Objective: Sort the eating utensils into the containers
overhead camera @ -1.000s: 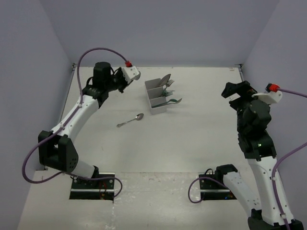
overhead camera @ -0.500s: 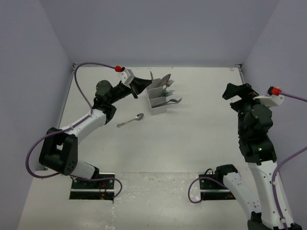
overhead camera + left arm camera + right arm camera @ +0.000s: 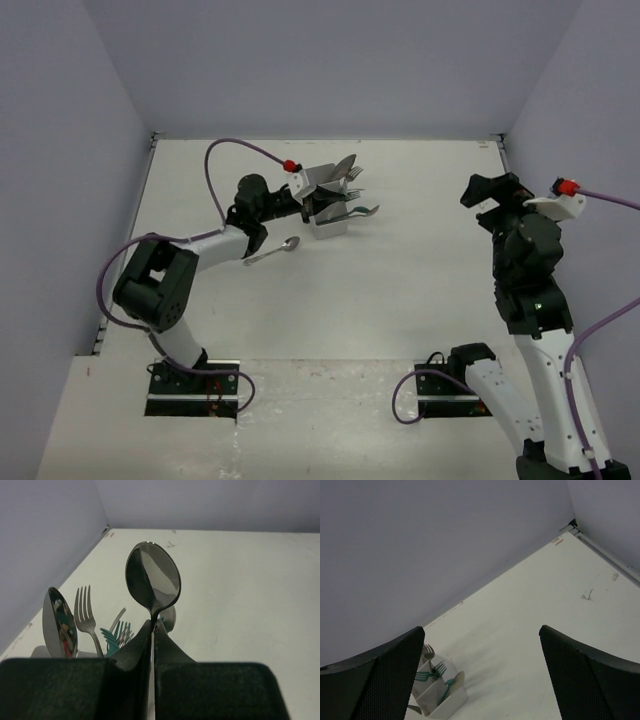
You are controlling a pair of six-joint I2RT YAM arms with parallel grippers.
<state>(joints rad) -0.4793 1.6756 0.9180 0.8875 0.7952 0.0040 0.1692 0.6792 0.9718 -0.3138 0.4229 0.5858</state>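
Observation:
My left gripper should keep going down until the silver spoon's handle stands in the other spoon's compartment [image 3: 330, 229], because the silver spoon's bowl [image 3: 152, 575] points up in line with the spoon behind it.
The white three-compartment container [image 3: 331, 228] stands at the table's back centre with several silver and teal eating utensils leaning out of it. My left gripper [image 3: 312, 196] is at its left side, shut on the neck of a silver spoon [image 3: 152, 580] whose bowl points up and away past the fingertips [image 3: 161, 630]. Behind it in the left wrist view stand another spoon [image 3: 60, 623], a silver fork [image 3: 85, 612] and a teal fork [image 3: 113, 638]. One more silver spoon [image 3: 272, 251] lies flat on the table in front of the box. My right gripper [image 3: 483, 192] hangs open, high at the right, holding nothing.
The right wrist view looks down on the container [image 3: 451, 700] from afar, between wide-open fingers [image 3: 395, 665]. The back wall and side walls enclose the table. The left arm's purple cable [image 3: 235, 150] arcs over the table's back left part.
The left arm has swung from the back left over to the container, carrying the spoon, and stretched low across the table. The right arm barely moved.

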